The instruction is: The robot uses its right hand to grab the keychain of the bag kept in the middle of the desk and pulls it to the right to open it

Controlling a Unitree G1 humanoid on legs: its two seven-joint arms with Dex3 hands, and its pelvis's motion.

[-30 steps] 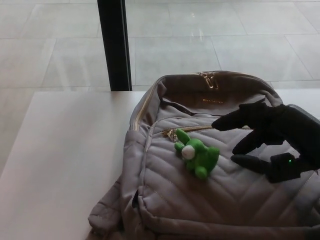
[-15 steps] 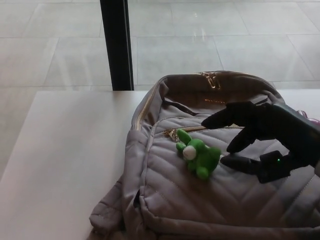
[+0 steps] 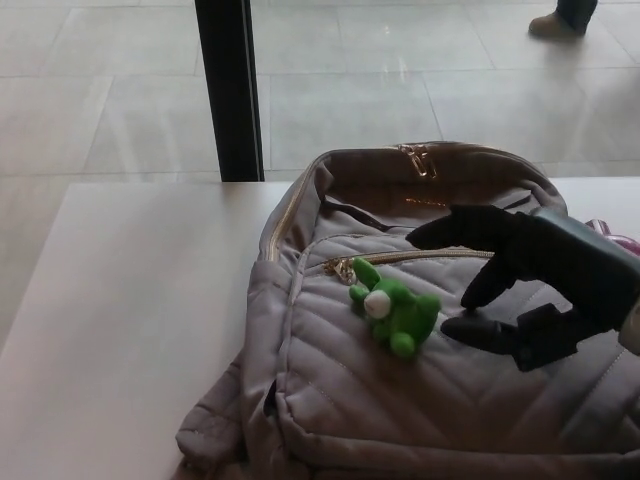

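My gripper is going to pull the green keychain [image 3: 398, 312], and the zipper pull should follow behind it along almost the whole gold zipper, because a ring [image 3: 345, 270] joins the two.
A grey quilted backpack [image 3: 400, 390] lies flat on the white desk [image 3: 130, 320], its gold front-pocket zipper [image 3: 420, 256] closed. A green plush keychain [image 3: 393, 308] hangs from the zipper pull and rests on the front pocket. My right hand [image 3: 520, 275] comes in from the right, hovering just right of the keychain with fingers spread and open. Its thumb tip is a short gap from the plush, and nothing is held. My left hand does not show.
A black pillar [image 3: 228, 90] stands behind the desk's far edge. Beyond it is a tiled floor, where a person's shoe [image 3: 560, 20] shows at the top right. Something pink [image 3: 615, 238] peeks out past the bag's right side.
My right hand has crept a little left toward the keychain and stayed open. The view has not shifted. A person's shoe has come into view at the top right.
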